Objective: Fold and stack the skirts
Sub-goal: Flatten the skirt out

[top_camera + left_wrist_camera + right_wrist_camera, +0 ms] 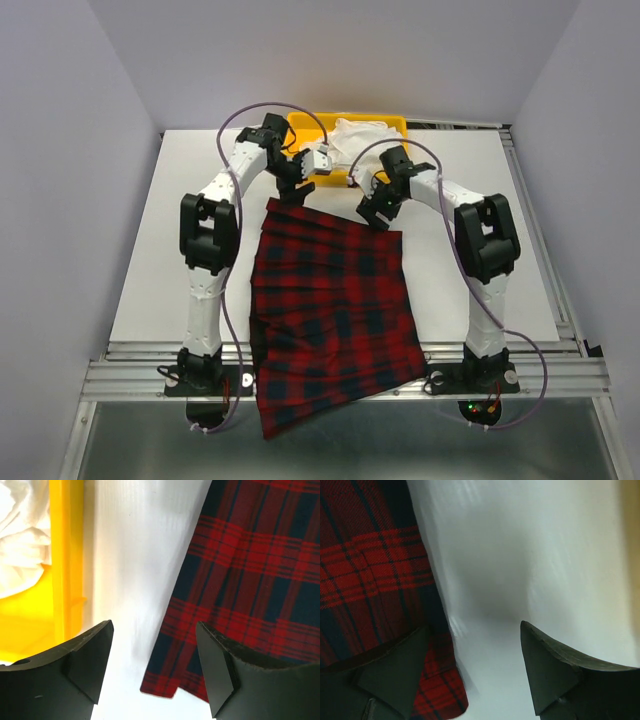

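The skirt's hem (330, 290) hangs free over the table's near edge (276, 414), so the skirt will double over and draw the hem along when I carry the skirt's far corners.
A red-and-black tartan skirt (330, 310) lies spread flat on the white table, its hem hanging over the near edge. My left gripper (284, 196) hovers over the skirt's far left corner and my right gripper (372, 218) over the far right corner. In the left wrist view the left gripper (155, 665) is open, with the skirt's corner (167, 682) lying on the table between its fingers (85, 665), untouched. In the right wrist view the right gripper (475, 672) is open too. The skirt's corner (440, 690) lies beside its left finger (395, 675), and nothing is held.
A yellow tray (310, 125) stands at the back of the table with crumpled white cloth (365, 135) in it. The tray wall (62, 570) and the white cloth (20, 540) show just behind and to the right of the left gripper. Bare white table (150, 250) flanks the skirt on both sides.
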Action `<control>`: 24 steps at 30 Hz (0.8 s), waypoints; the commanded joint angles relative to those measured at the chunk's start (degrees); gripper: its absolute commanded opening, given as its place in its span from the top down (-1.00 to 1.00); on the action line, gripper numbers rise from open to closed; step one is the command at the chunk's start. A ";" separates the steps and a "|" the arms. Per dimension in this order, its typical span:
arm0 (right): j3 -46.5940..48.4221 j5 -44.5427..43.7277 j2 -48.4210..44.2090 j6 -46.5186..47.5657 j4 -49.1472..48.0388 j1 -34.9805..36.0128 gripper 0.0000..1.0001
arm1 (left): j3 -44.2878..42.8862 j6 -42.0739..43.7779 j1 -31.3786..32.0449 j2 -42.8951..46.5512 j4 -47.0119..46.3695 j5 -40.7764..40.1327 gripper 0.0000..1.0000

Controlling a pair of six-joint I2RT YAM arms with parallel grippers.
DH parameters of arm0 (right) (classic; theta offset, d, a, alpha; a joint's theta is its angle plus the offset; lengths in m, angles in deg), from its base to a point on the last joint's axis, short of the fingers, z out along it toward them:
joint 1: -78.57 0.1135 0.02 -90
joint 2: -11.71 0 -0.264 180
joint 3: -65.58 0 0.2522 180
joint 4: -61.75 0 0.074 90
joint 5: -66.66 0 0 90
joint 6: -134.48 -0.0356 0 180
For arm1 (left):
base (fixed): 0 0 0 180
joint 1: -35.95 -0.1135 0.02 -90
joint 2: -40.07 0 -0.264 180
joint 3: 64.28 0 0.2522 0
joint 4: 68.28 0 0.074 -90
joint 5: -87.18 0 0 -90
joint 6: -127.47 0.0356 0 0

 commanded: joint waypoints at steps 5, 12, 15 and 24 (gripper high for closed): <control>-5.08 1.68 -0.69 7.11 4.38 1.04 -0.52 | 2.18 1.93 0.28 -3.41 -3.75 -5.99 -0.55; -12.31 1.52 -5.35 8.78 2.27 1.04 -0.37 | 11.77 2.73 1.33 -3.41 -6.22 -11.53 -0.37; -11.08 0.20 -5.79 7.91 3.15 1.04 -0.34 | 13.44 3.51 1.60 -3.77 -4.99 -12.41 -0.09; -9.23 -0.15 -7.55 10.98 10.18 -0.89 -0.51 | 18.54 4.39 1.60 -0.87 -6.92 -13.38 0.25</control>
